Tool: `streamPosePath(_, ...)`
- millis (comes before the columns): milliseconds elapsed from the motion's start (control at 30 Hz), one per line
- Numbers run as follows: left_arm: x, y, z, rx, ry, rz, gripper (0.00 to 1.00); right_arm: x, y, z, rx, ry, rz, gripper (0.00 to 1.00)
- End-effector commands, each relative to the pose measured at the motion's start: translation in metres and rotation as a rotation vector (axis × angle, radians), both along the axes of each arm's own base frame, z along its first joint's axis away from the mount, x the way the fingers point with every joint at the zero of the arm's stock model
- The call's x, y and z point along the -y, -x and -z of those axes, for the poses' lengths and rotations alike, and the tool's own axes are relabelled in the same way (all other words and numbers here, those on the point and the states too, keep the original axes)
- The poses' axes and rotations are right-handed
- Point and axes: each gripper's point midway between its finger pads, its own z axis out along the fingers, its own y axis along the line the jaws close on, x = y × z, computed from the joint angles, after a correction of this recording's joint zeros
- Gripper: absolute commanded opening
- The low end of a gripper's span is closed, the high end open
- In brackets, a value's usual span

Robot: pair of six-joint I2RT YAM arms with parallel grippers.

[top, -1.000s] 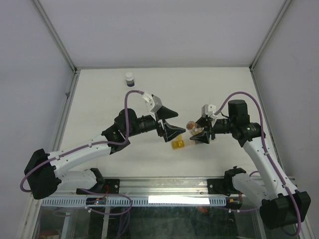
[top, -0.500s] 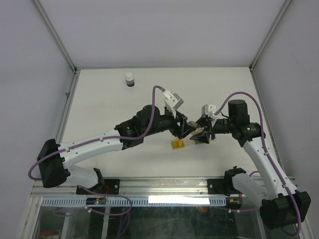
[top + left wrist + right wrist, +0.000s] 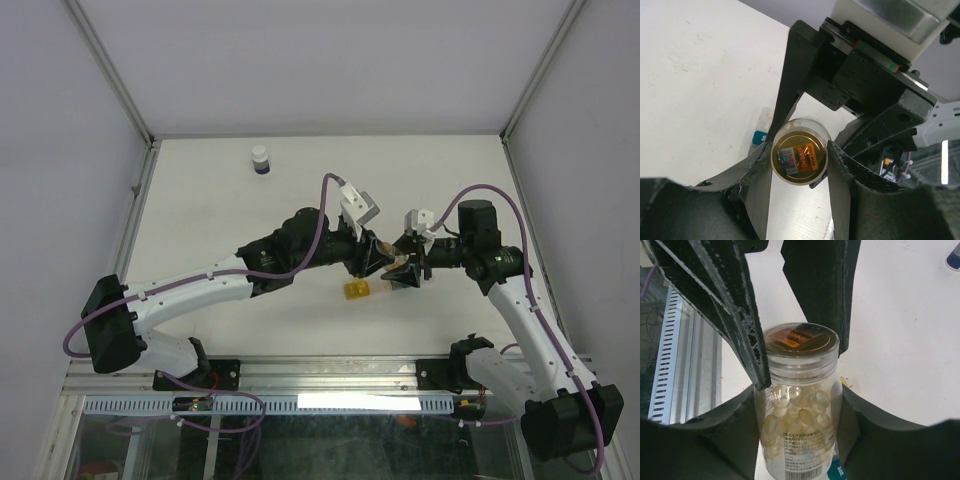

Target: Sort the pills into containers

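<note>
My left gripper should take the lidded bottle (image 3: 797, 426) by its lid and set it aside first, as my right gripper is holding it over the containers.
My right gripper (image 3: 800, 399) is shut on a clear bottle (image 3: 801, 440) of pale yellow pills (image 3: 795, 407), held above the table. The bottle's clear lid (image 3: 799, 157) carries an orange sticker. My left gripper (image 3: 801, 150) has come in from the left, and its fingers (image 3: 735, 300) press on both sides of that lid. In the top view both grippers (image 3: 378, 258) (image 3: 402, 268) meet mid-table and hide most of the bottle. Of the containers, a yellow one (image 3: 356, 290) lies just below them, and a teal one (image 3: 759, 137) and a clear one (image 3: 765, 117) show under the bottle.
A small white bottle with a dark blue band (image 3: 260, 160) stands at the far left of the table. White walls with metal posts close in three sides. An aluminium rail (image 3: 330, 375) runs along the near edge.
My left arm has swung right to the held bottle and its jaws have closed in on the lid. The right arm and bottle have stayed put.
</note>
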Motion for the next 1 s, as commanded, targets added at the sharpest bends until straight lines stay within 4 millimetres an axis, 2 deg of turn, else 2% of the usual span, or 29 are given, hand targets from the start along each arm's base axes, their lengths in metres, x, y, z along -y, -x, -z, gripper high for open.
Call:
streamPosePath(0,0.008,0.024,-0.021,0.226,0.001,0.217,0.0,-0.005,0.002,-0.018,0.05,-0.042,-0.036,0.01)
streamPosePath(33,0.007,0.026,-0.018,0.269,-0.019,0.247,0.0,-0.005,0.003,-0.018,0.048,-0.042,-0.038,0.07)
streamPosePath(67,0.006,0.026,-0.016,0.3,-0.035,0.265,0.0,-0.006,0.003,-0.018,0.046,-0.043,-0.04,0.19)
streamPosePath(133,0.003,0.024,-0.014,0.317,-0.06,0.285,0.0,-0.006,0.004,-0.02,0.039,-0.049,-0.04,0.67)
streamPosePath(167,0.001,0.022,-0.014,0.303,-0.068,0.285,0.0,-0.006,0.004,-0.02,0.036,-0.051,-0.039,0.87)
streamPosePath(200,-0.001,0.02,-0.016,0.288,-0.068,0.283,0.0,-0.006,0.004,-0.022,0.035,-0.054,-0.036,0.98)
streamPosePath(367,-0.024,0.0,-0.014,0.219,-0.067,0.203,0.0,-0.005,0.005,-0.03,0.033,-0.077,-0.03,1.0)
streamPosePath(533,-0.062,-0.035,-0.001,0.17,-0.112,0.013,0.0,-0.001,0.009,-0.043,0.05,-0.112,-0.025,1.0)
streamPosePath(633,-0.096,-0.067,0.007,0.143,-0.164,-0.189,0.0,0.0,0.011,-0.048,0.054,-0.136,-0.024,1.0)
streamPosePath(767,-0.152,-0.118,0.021,0.069,-0.229,-0.483,0.0,0.0,0.009,-0.049,0.038,-0.152,-0.012,1.0)
streamPosePath(967,-0.218,-0.179,0.048,-0.05,-0.264,-0.738,0.0,0.0,-0.002,-0.045,0.009,-0.159,0.041,1.0)
